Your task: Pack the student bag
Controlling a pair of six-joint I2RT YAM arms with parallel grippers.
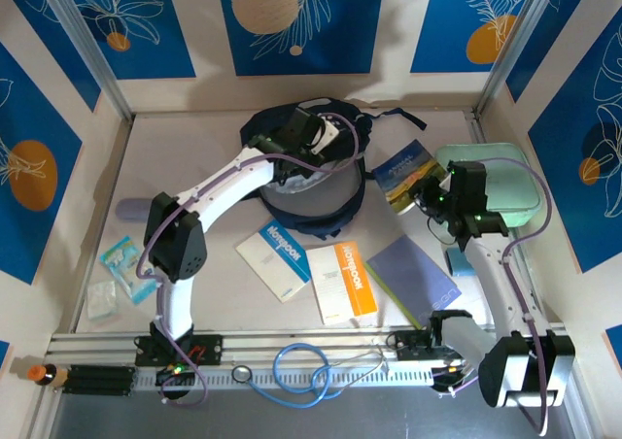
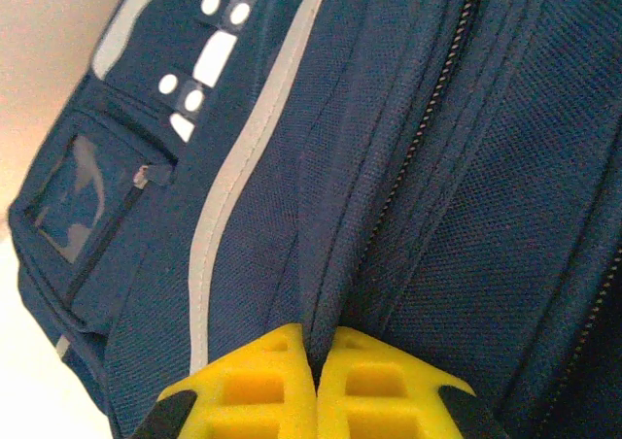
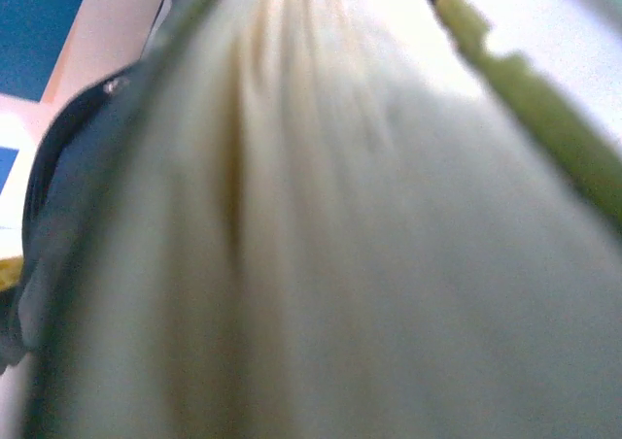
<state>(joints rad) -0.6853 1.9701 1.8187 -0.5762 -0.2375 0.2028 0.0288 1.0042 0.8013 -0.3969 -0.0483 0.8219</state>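
Observation:
The navy fabric is held up off the bag's grey inside point(image 1: 313, 199) by my left gripper, so my right gripper should keep moving the book point(image 1: 406, 174) in until it rests there.
The student bag point(image 1: 313, 185), dark navy with a pale stripe, lies at the back middle of the table. My left gripper point(image 1: 328, 136) rests on its far top. In the left wrist view the yellow fingers point(image 2: 262, 381) are pressed together, pinching a ridge of the bag's point(image 2: 418, 167) navy fabric beside a zipper; the left gripper point(image 2: 316, 334) is shut on it. My right gripper point(image 1: 437, 196) holds a book with a landscape cover point(image 1: 408, 172), tilted up just right of the bag. Blurred pale page edges of the book point(image 3: 321, 225) lie close to the right wrist camera and hide the fingers.
In front of the bag lie a white-and-blue notebook point(image 1: 277, 257), a white-and-orange notebook point(image 1: 342, 281) and a purple folder point(image 1: 413, 269). A mint-green case point(image 1: 501, 182) sits at the right wall. Small packets point(image 1: 124, 261) lie at the left. A blue stethoscope point(image 1: 301, 369) is coiled by the arm bases.

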